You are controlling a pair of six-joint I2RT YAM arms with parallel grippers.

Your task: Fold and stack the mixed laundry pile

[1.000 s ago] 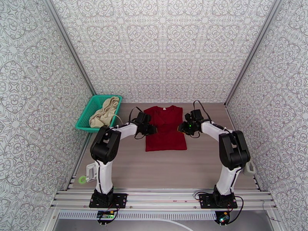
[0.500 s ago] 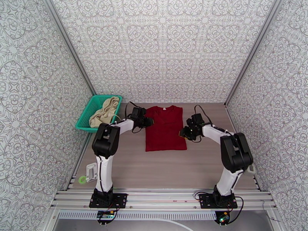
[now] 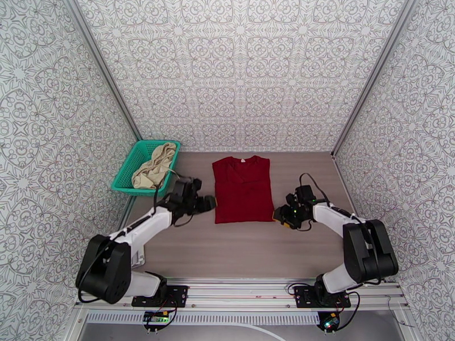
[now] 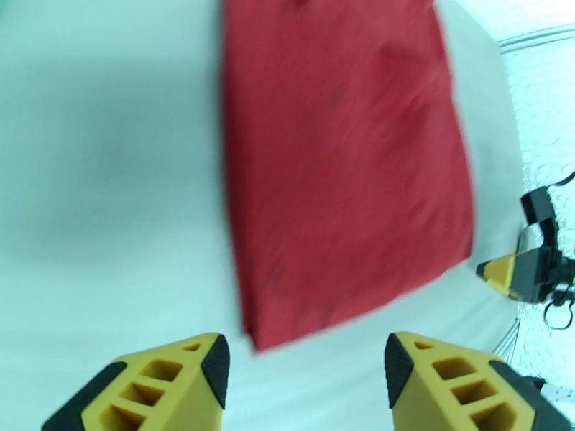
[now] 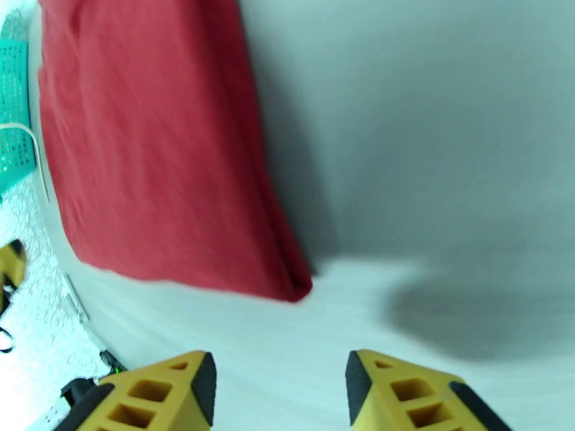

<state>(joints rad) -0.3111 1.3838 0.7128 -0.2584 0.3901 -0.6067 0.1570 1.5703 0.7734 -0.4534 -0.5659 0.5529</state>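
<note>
The dark red shirt has soft creases (image 3: 248,181) across it, so its near edge (image 3: 245,221) will droop between the robot's grippers when the robot lifts it, while the collar end stays flat.
The dark red shirt (image 3: 243,188) lies folded into a narrow rectangle on the table, collar at the far end. My left gripper (image 3: 209,203) hovers just left of its near left corner, open and empty. My right gripper (image 3: 280,216) hovers off the near right corner, also open and empty. The left wrist view shows the shirt (image 4: 345,174) ahead of the spread yellow fingers (image 4: 180,386), and the right wrist view shows its corner (image 5: 158,152) ahead of the fingers (image 5: 410,393). The cream-beige garment (image 3: 153,166) lies crumpled in the basket.
A teal mesh basket (image 3: 136,156) stands at the far left, against the patterned wall. Patterned walls close in the table on three sides. Bare wooden tabletop (image 3: 244,251) stretches between the shirt and the arm bases.
Both arms have drawn back from the shirt's sides toward its near corners. The jaws of both grippers have opened wider. The shirt stays flat where it was.
</note>
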